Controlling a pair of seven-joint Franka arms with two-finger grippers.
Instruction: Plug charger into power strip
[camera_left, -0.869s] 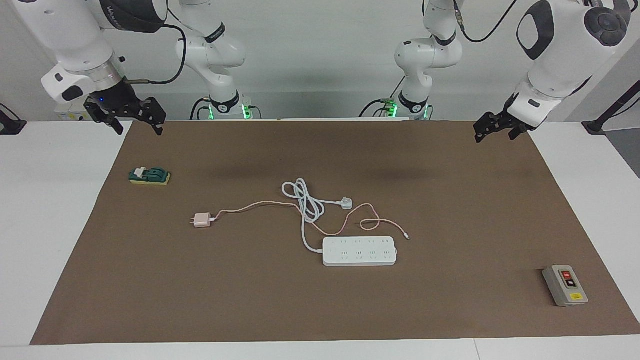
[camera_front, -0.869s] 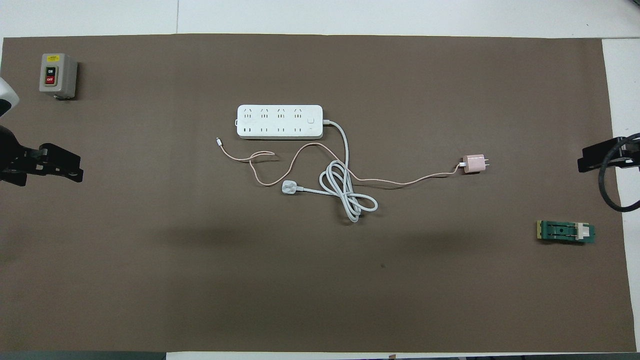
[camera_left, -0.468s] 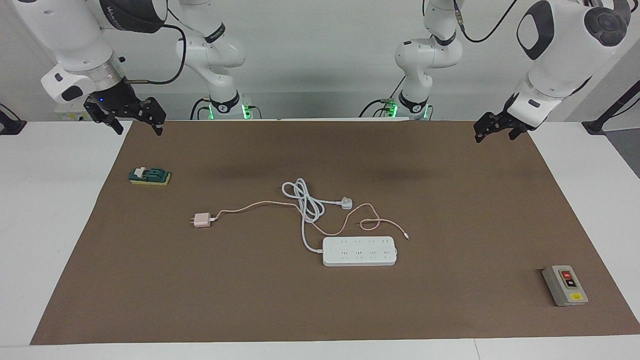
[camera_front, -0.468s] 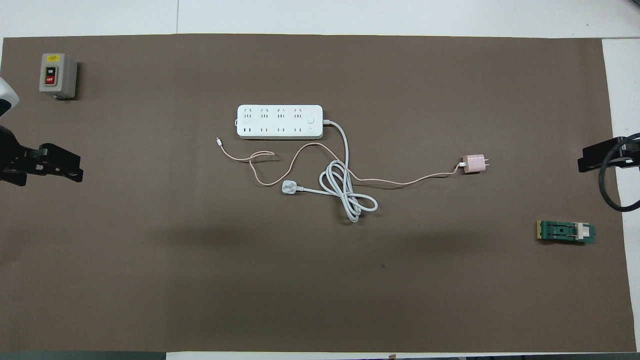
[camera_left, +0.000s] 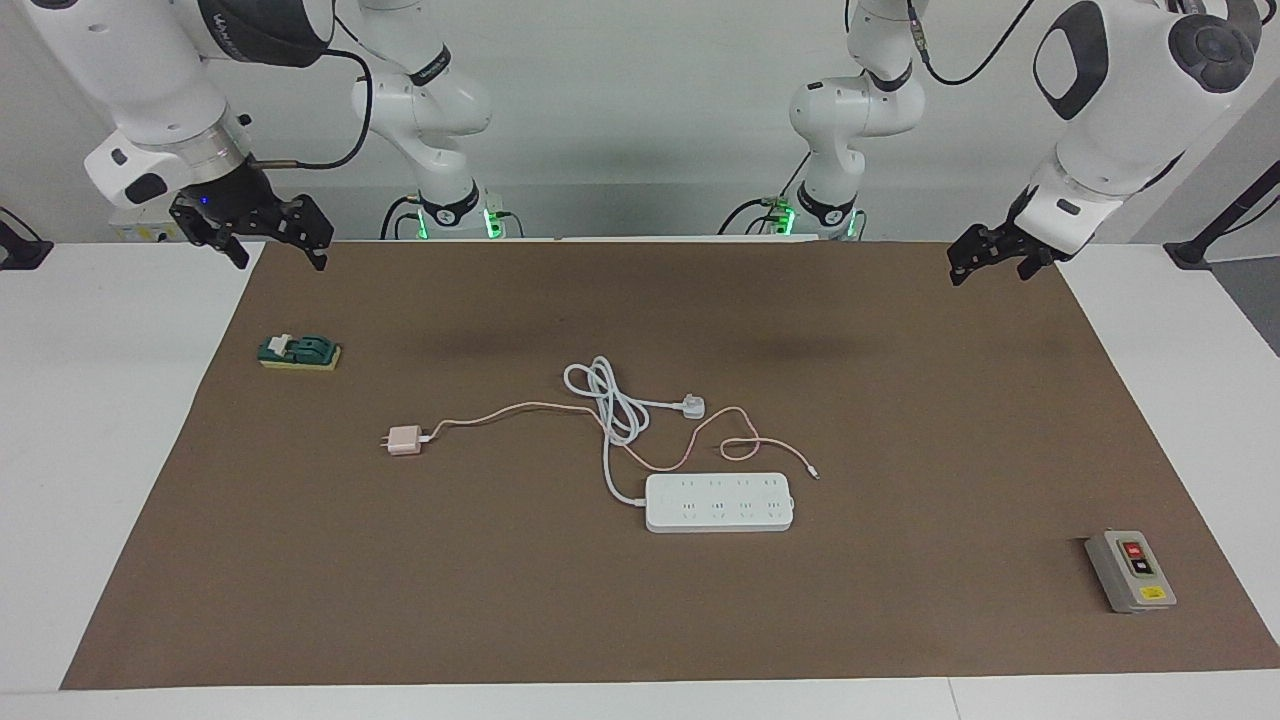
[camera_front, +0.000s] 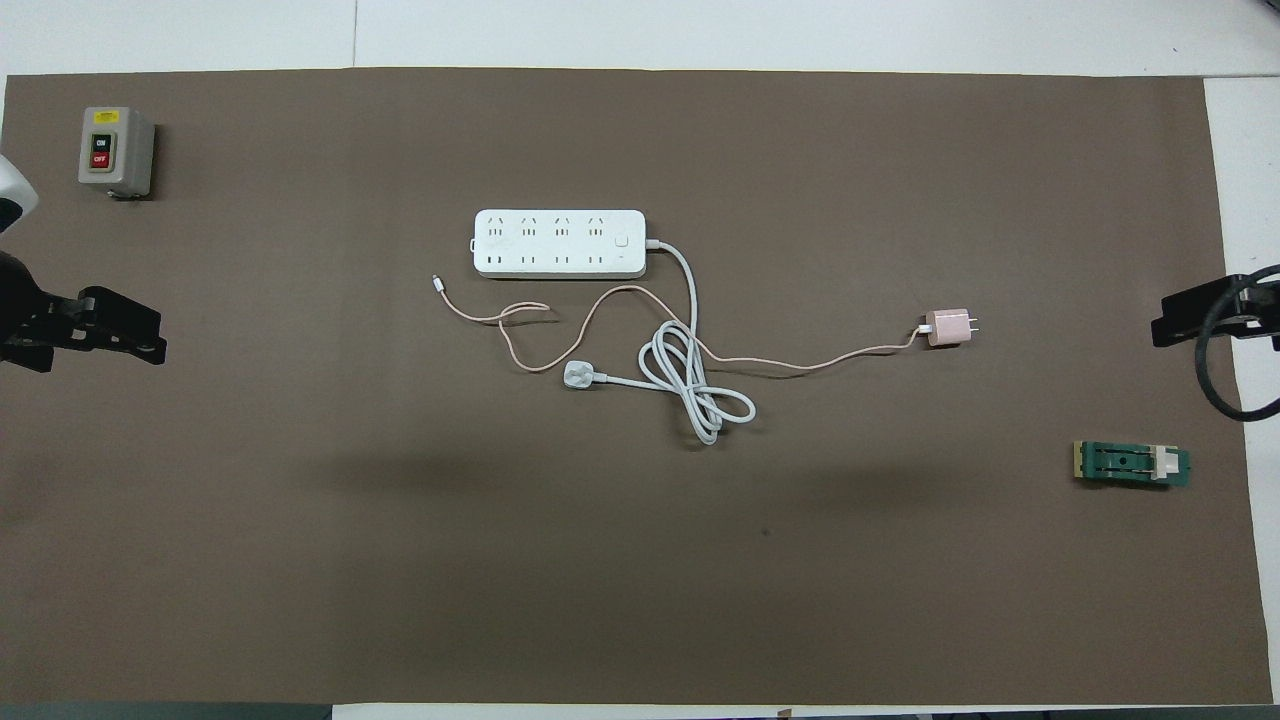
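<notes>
The thin pink cable (camera_front: 806, 367) lies loosely across the coiled white cord (camera_front: 685, 337), so I expect it to trail behind the charger and slip free when I carry it.
The pale pink charger (camera_left: 404, 440) lies on the brown mat toward the right arm's end, prongs pointing that way; it also shows in the overhead view (camera_front: 948, 327). Its thin pink cable (camera_left: 520, 408) runs toward the mat's middle. The white power strip (camera_left: 718, 502) lies flat mid-table, farther from the robots than the charger, sockets up (camera_front: 558, 243). My right gripper (camera_left: 281, 262) is open and empty, up over the mat's corner near its base (camera_front: 1165, 330). My left gripper (camera_left: 988, 277) is open and empty over the other near corner (camera_front: 150, 342).
The strip's thick white cord (camera_left: 612, 405) is coiled over the pink cable, ending in a white three-pin plug (camera_left: 692, 406). A grey box with red and black buttons (camera_left: 1130, 571) stands at the left arm's end. A green and yellow block (camera_left: 300, 351) lies near the right gripper.
The right gripper has shifted very slightly. Nothing on the mat has moved.
</notes>
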